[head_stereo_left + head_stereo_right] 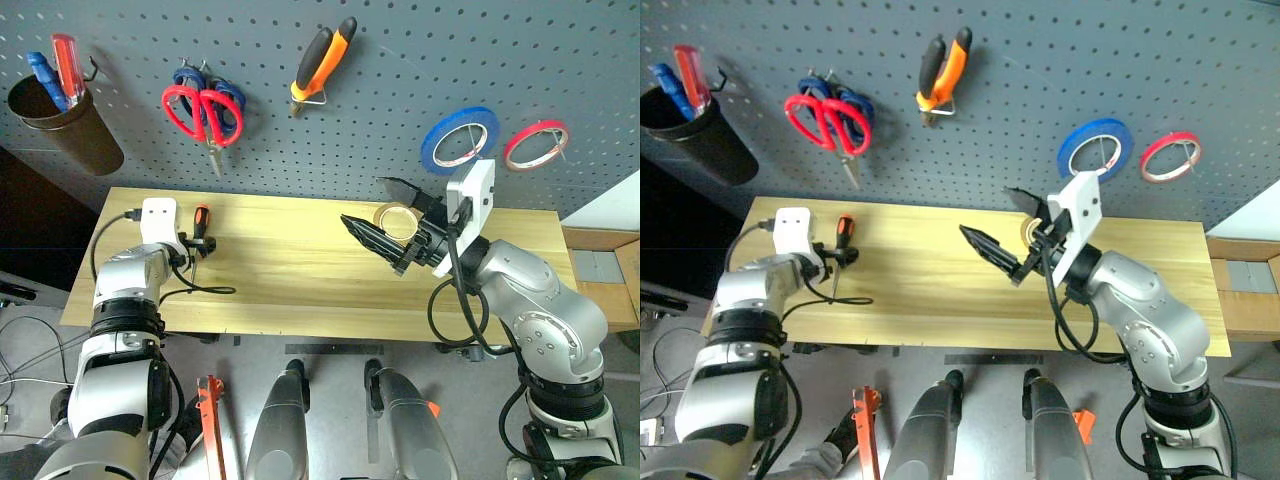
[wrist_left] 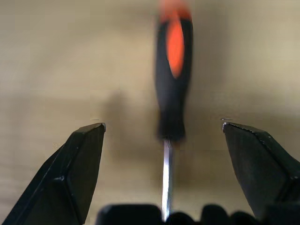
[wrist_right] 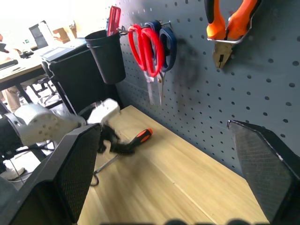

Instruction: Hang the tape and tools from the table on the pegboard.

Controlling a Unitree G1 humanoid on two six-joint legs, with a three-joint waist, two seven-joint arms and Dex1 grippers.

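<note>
My left gripper's open fingers are on either side of the screwdriver's handle (image 2: 174, 75), so I should keep moving them down until they can close on the handle's narrow end (image 2: 172, 124).
The dark blue tape (image 1: 460, 140) hangs on a hook of the grey pegboard (image 1: 400, 60), right of centre. Further left hang the red-handled scissors (image 1: 200, 112) and the orange-and-black pliers (image 1: 322, 62). On the left of the wooden table (image 1: 290, 270) lies a screwdriver (image 1: 201, 220) with an orange-and-black handle. My left gripper (image 1: 197, 250) stands open, low over the table. In the left wrist view the screwdriver (image 2: 173, 75) lies between its fingers, shaft towards the wrist. My right gripper (image 1: 380, 212) is open and empty above the table, pointing left.
A yellow roll (image 1: 397, 220) lies on the table just behind the right gripper. On the pegboard, a dark cup (image 1: 60, 120) holds a blue and a red item, blue-handled scissors (image 1: 228, 98) sit behind the red ones, and a red tape ring (image 1: 536, 145) hangs far right. A cable (image 1: 200, 290) loops near the left wrist.
</note>
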